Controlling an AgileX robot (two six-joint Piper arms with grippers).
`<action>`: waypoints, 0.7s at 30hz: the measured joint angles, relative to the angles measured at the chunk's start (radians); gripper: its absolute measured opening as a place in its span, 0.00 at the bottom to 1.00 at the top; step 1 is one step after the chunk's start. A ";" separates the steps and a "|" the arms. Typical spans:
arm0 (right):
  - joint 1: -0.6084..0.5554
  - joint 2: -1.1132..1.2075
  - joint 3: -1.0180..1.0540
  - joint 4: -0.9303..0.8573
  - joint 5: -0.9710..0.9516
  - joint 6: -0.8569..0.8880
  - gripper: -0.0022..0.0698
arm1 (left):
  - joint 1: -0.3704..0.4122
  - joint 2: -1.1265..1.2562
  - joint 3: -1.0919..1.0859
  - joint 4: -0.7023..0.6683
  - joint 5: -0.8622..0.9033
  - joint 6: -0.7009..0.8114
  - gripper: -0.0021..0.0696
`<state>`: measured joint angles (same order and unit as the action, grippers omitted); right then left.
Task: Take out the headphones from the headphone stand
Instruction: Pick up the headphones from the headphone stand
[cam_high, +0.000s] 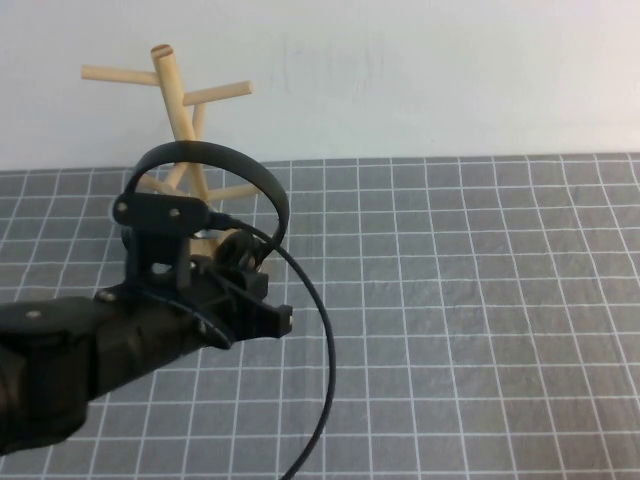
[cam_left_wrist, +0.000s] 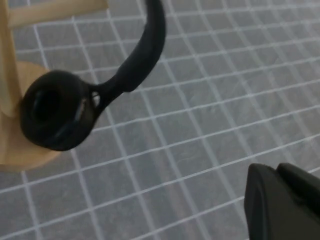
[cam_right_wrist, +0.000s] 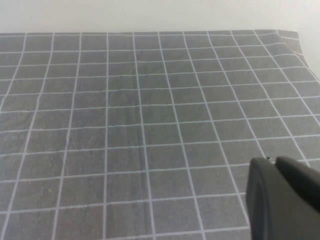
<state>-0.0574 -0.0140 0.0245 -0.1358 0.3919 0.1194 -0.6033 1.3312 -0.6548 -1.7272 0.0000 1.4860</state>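
Observation:
The headphones need to be taken at the band's other end (cam_high: 133, 183), because my closed left gripper is pointing at open cloth (cam_left_wrist: 200, 155) beside the low ear cup. I should swing that gripper back and open it first.
The black headphones (cam_high: 262, 180) hang with their thin arched band around the light wooden headphone stand (cam_high: 178, 100) at the back left. One round ear cup (cam_high: 243, 252) hangs low beside the stand. In the left wrist view the ear cup (cam_left_wrist: 55, 110) sits against the stand's round base (cam_left_wrist: 20, 150). My left gripper (cam_high: 283, 318) is just in front of the headphones, shut and empty; it also shows in the left wrist view (cam_left_wrist: 280, 200), apart from the cup. My right gripper (cam_right_wrist: 282, 195) is shut and empty over bare cloth, out of the high view.
A grey gridded cloth (cam_high: 480, 300) covers the table up to a white wall. My left arm's black cable (cam_high: 325, 380) arcs down from the wrist to the front edge. The cloth's far right corner (cam_right_wrist: 290, 37) shows in the right wrist view.

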 joint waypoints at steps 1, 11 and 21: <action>0.000 0.000 0.000 0.000 0.000 0.000 0.02 | 0.000 0.022 -0.006 -0.004 -0.012 0.033 0.03; 0.000 0.000 0.000 0.000 0.000 0.000 0.02 | 0.146 0.051 -0.047 -0.007 -0.016 0.333 0.03; 0.000 0.000 0.000 0.000 0.000 0.000 0.02 | 0.299 0.076 -0.202 1.217 0.800 -0.533 0.03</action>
<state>-0.0574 -0.0140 0.0245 -0.1358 0.3919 0.1194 -0.3040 1.4072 -0.8568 -0.5107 0.8003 0.9527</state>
